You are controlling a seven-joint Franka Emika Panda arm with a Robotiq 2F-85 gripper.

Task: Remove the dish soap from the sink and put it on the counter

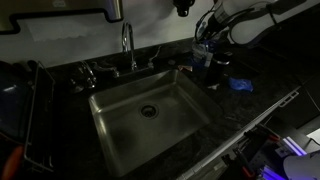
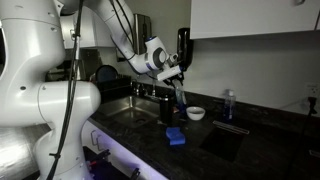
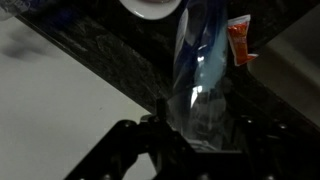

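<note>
The dish soap (image 2: 180,93) is over open counter beside the white bowl, clear of the sink. My gripper should keep lowering it until its base settles, then let go.
The dish soap (image 3: 200,70), a slim clear bottle with a bluish part, sits between my gripper's jaws (image 3: 195,130) in the wrist view. My gripper (image 2: 172,72) is shut on it. In both exterior views the bottle (image 1: 200,55) (image 2: 181,95) is held at a tilt over the dark counter (image 1: 230,105) (image 2: 150,140), beside the sink (image 1: 120,130) and outside the basin. I cannot tell whether its base touches the counter.
A white bowl (image 2: 196,113) (image 3: 150,8) and a flat blue item (image 2: 177,136) (image 1: 240,85) lie on the counter close to the bottle. A dark container (image 1: 216,70) stands beside it. The gooseneck faucet (image 1: 128,45) rises behind the sink. An orange-labelled item (image 3: 238,42) is nearby.
</note>
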